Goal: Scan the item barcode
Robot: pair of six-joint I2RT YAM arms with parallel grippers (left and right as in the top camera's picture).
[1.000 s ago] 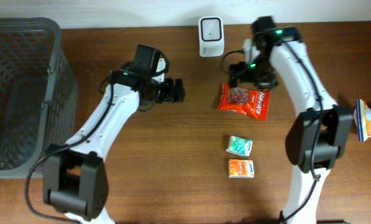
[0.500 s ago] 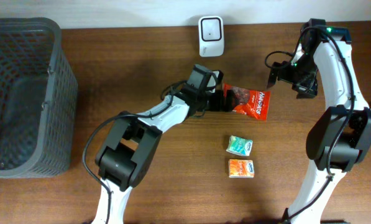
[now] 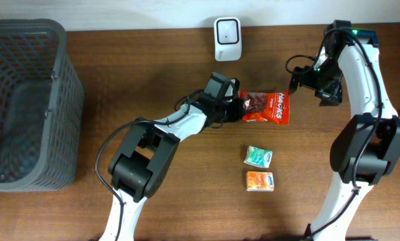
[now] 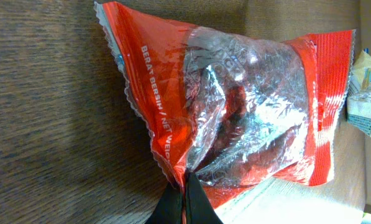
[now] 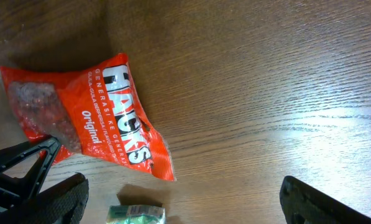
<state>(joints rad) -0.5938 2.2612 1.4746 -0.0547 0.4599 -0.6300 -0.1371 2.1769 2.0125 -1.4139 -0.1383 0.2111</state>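
Note:
The bag's Hacks label (image 3: 278, 108) is facing up and the barcode side is hidden underneath, so next my left gripper pulls the bag back by its crinkled seam (image 4: 165, 148) and flips it over.
The item is a red Hacks candy bag (image 3: 267, 108) lying on the wooden table below the white barcode scanner (image 3: 226, 39). My left gripper (image 3: 238, 109) is shut on the bag's left edge. In the left wrist view, the black fingertips pinch the crinkled red seam (image 4: 185, 180) of the bag (image 4: 247, 106). My right gripper (image 3: 300, 79) hovers to the right of the bag, open and holding nothing. The right wrist view has the bag (image 5: 104, 118) at upper left, with the right gripper (image 5: 185, 196) spread wide over bare wood.
A dark mesh basket (image 3: 25, 100) fills the left end of the table. A green packet (image 3: 258, 156) and an orange packet (image 3: 260, 181) lie below the bag. The green packet (image 5: 138, 214) shows by my right gripper's left finger.
My left arm swung right from the table's middle to the bag and its jaws closed on the bag's left edge, turning the bag slightly. My right arm pulled back to the right.

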